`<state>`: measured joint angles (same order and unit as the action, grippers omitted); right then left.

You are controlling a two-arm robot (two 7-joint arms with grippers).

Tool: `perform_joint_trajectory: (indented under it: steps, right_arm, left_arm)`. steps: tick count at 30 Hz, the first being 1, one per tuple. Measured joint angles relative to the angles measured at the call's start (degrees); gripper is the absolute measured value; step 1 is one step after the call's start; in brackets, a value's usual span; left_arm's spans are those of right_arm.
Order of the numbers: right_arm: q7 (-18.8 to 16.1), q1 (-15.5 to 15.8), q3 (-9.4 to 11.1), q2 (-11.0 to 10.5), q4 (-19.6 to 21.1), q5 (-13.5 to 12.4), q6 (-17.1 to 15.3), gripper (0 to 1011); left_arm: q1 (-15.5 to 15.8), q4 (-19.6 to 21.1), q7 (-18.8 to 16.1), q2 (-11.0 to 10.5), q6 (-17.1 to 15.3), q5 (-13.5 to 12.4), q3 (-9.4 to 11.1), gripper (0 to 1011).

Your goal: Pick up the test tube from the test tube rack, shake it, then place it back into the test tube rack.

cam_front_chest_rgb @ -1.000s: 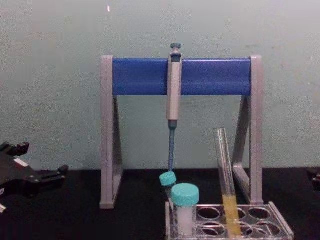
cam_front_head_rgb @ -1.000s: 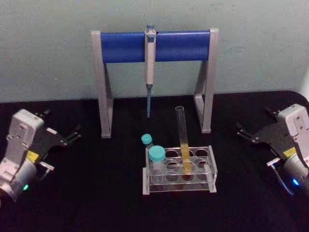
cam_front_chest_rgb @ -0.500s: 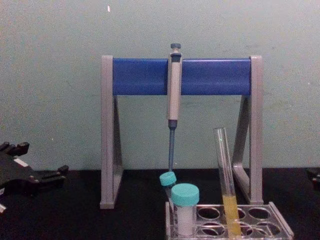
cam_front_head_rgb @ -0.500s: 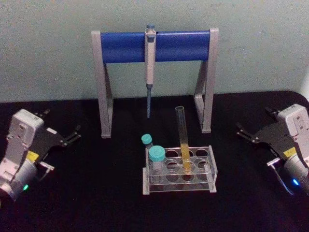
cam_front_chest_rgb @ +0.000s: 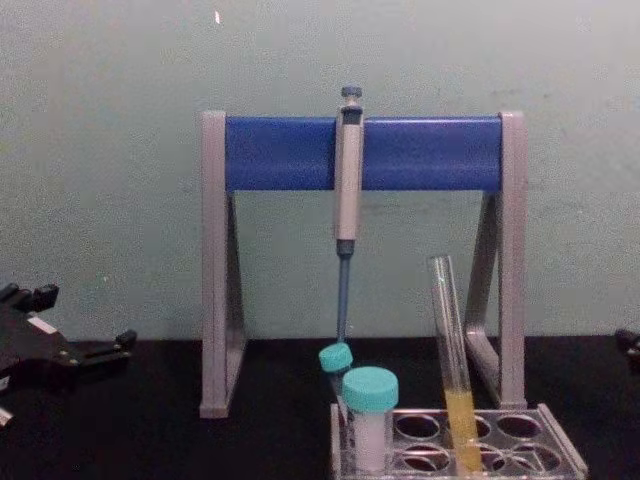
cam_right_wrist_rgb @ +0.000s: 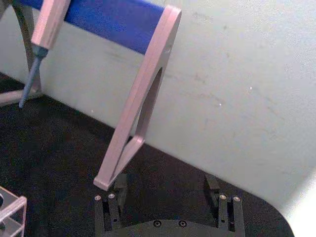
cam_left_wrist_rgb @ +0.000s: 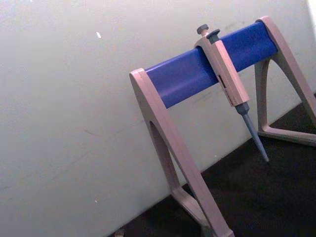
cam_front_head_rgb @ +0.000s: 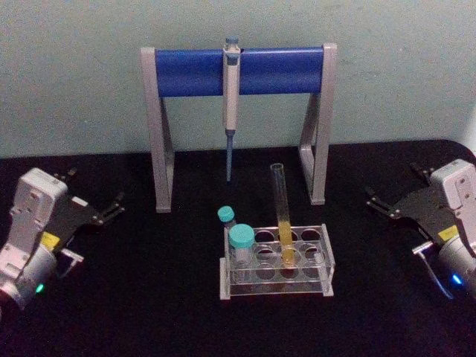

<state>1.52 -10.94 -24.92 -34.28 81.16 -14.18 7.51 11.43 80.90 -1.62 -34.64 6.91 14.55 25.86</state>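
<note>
The test tube is leaning in a loose hole. I expect it to slip free when I lift it, leaving the rack behind.
The test tube, tall clear glass with yellow liquid in its lower part, stands slightly tilted in the test tube rack, a low clear plastic rack at the table's middle front. The chest view shows the tube rising from the rack. My left gripper hovers open above the table far to the left, apart from the rack. My right gripper rests open far to the right; in the right wrist view its fingers stand wide apart with nothing between them.
A grey-and-blue pipette stand with a hanging pipette stands behind the rack. A wide teal-capped vial and a small teal-capped tube occupy the rack's left end. Black tabletop lies between rack and each gripper.
The right gripper has drifted very slightly to the right. The tube, the rack and the left gripper have not moved.
</note>
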Motion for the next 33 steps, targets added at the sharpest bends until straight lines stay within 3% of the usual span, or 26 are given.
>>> perform_joint_trajectory:
  steps: [15,27,33]
  right_arm:
    - [-7.7,1.8,2.9,0.3,4.3,-4.6,2.6,1000]
    - [-17.8,1.2,2.1,1.3,6.7,-8.6,3.3,1000]
    - [-22.1,0.0,1.0,2.0,6.9,-9.8,1.8,1000]
  left_arm:
    - [0.0,0.0,0.0,0.0,0.0,0.0,0.0,1001]
    - [0.0,0.0,0.0,0.0,0.0,0.0,0.0,1001]
    - [0.0,0.0,0.0,0.0,0.0,0.0,0.0,1001]
